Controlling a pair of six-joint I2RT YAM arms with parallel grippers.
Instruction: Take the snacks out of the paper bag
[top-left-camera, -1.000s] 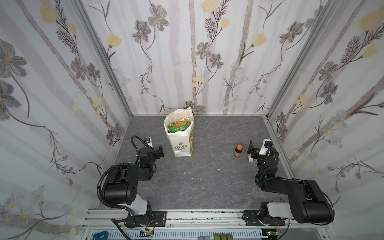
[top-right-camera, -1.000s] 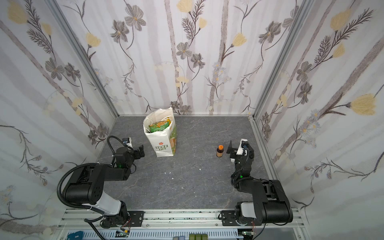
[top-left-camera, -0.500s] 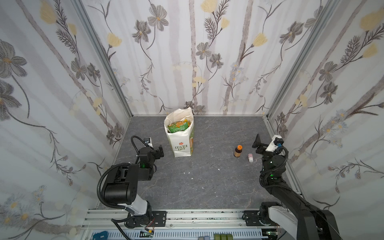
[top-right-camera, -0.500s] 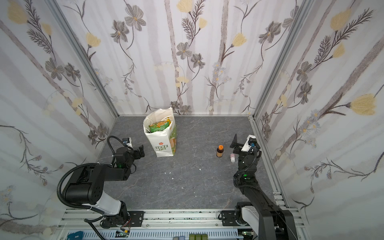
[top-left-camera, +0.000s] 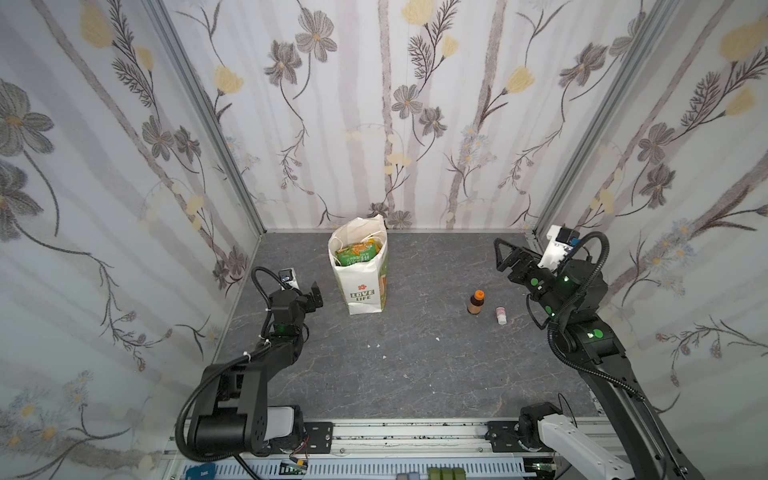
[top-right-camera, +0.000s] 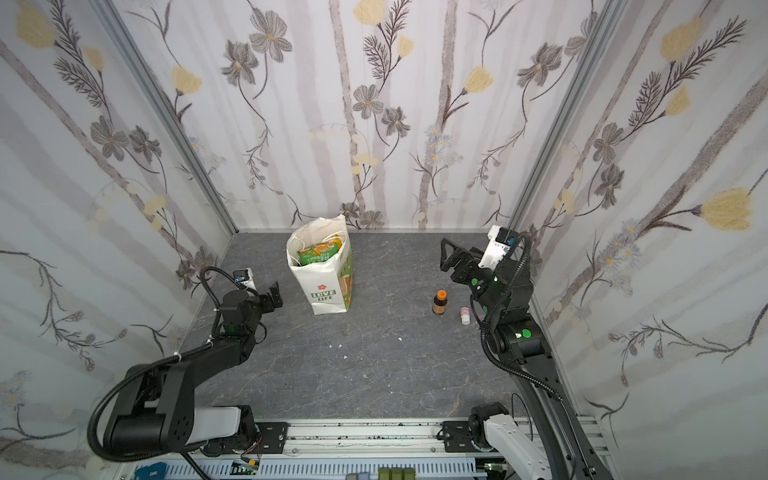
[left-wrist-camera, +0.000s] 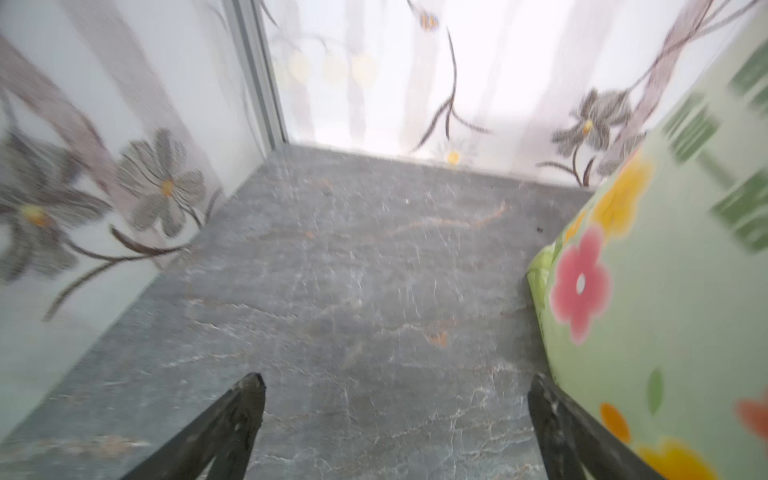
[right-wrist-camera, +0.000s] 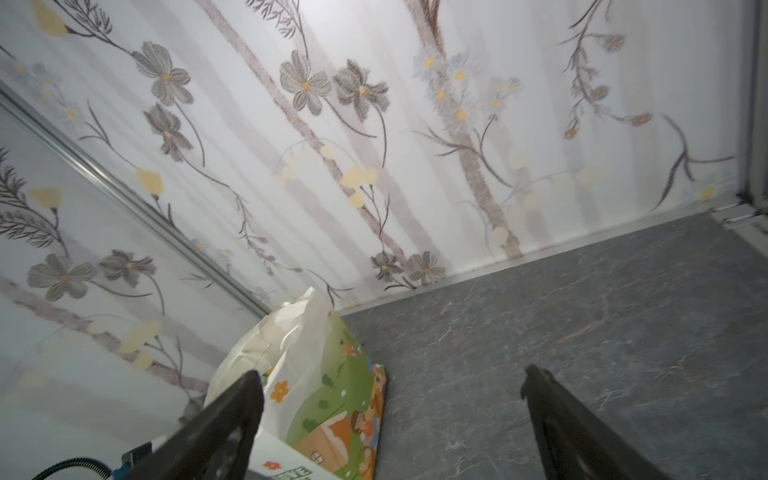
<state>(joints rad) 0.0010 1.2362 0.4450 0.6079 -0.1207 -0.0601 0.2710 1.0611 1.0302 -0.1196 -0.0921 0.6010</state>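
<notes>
The robot should expect more snacks hidden under the green snack when it lifts that snack out, since the green snack sits high in the paper bag's opening.
The white paper bag with the "LOVE LIFE" print stands upright near the back wall, its top open. Green and orange snacks show in its mouth. My left gripper rests low, just left of the bag, open and empty. In the left wrist view the left gripper has bare floor between its fingers, and the bag's flowered side stands close by one finger. My right gripper is raised at the back right, open and empty, pointing toward the bag.
A small brown bottle with an orange cap stands on the grey floor right of centre. A tiny white-and-pink container sits beside it. Flowered walls enclose the floor on three sides.
The right arm has lifted away from the bottle and swung up toward the back right. The left arm has risen slightly, and the bag has not moved.
</notes>
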